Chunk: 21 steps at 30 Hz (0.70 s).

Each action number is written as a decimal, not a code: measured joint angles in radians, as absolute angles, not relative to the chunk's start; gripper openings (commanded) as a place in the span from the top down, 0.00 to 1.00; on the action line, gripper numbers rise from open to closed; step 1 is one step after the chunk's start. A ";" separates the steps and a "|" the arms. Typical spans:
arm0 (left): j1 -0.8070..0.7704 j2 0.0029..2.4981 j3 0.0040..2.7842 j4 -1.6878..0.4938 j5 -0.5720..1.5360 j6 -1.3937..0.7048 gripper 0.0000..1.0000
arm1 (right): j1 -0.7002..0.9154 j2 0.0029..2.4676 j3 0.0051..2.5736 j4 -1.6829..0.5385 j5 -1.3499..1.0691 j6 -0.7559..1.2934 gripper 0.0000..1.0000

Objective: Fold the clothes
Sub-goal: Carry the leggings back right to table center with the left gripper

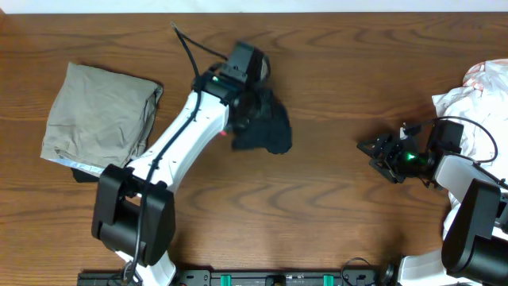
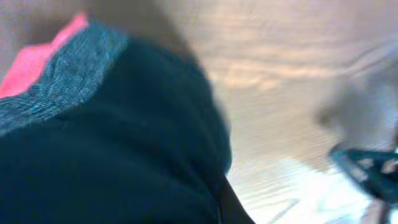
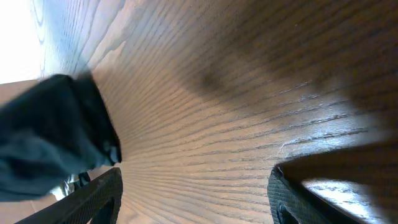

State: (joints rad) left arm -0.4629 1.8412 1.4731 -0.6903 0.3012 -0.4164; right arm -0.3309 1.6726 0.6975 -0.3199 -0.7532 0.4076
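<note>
The black trousers hang bunched point(image 1: 268, 133) far from my right gripper, so my left gripper should lay them down nearer that gripper point(image 1: 319, 123) and take another part.
The clothes point(image 1: 266, 129), black trousers, hang in a dark bunch at the table's middle. My left gripper point(image 1: 248, 99) is shut on their top, its fingers buried in the fabric. The left half of the left wrist view is filled by the black cloth point(image 2: 124, 155), with its heather-grey waistband point(image 2: 68, 78) and orange-red edge point(image 2: 37, 59) at the upper left. My right gripper point(image 1: 373, 147) rests low over the wood to the right, apart from the trousers. It stands open with only bare table between its fingers point(image 3: 93, 199). The trousers point(image 3: 50, 137) show far left in the right wrist view.
A folded khaki-grey garment point(image 1: 99, 115) lies at the table's left. White fabrics point(image 1: 484, 91) are piled at the right edge behind the right arm. Bare wood point(image 1: 333, 199) separates the two grippers.
</note>
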 measured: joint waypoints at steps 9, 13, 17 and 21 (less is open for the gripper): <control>-0.468 1.853 1.415 -0.542 0.313 -0.406 0.94 | -0.331 1.673 0.698 -0.321 -0.754 0.407 0.26; -0.468 1.851 1.414 -0.401 0.348 -0.412 0.94 | -0.331 1.673 0.697 -0.322 -0.756 0.405 0.26; -0.475 1.847 1.414 -0.249 0.403 -0.449 0.94 | -0.331 1.673 0.697 -0.322 -0.756 0.405 0.26; -0.513 1.839 1.414 -0.161 0.422 -0.479 0.94 | -0.332 1.673 0.697 -0.321 -0.757 0.404 0.26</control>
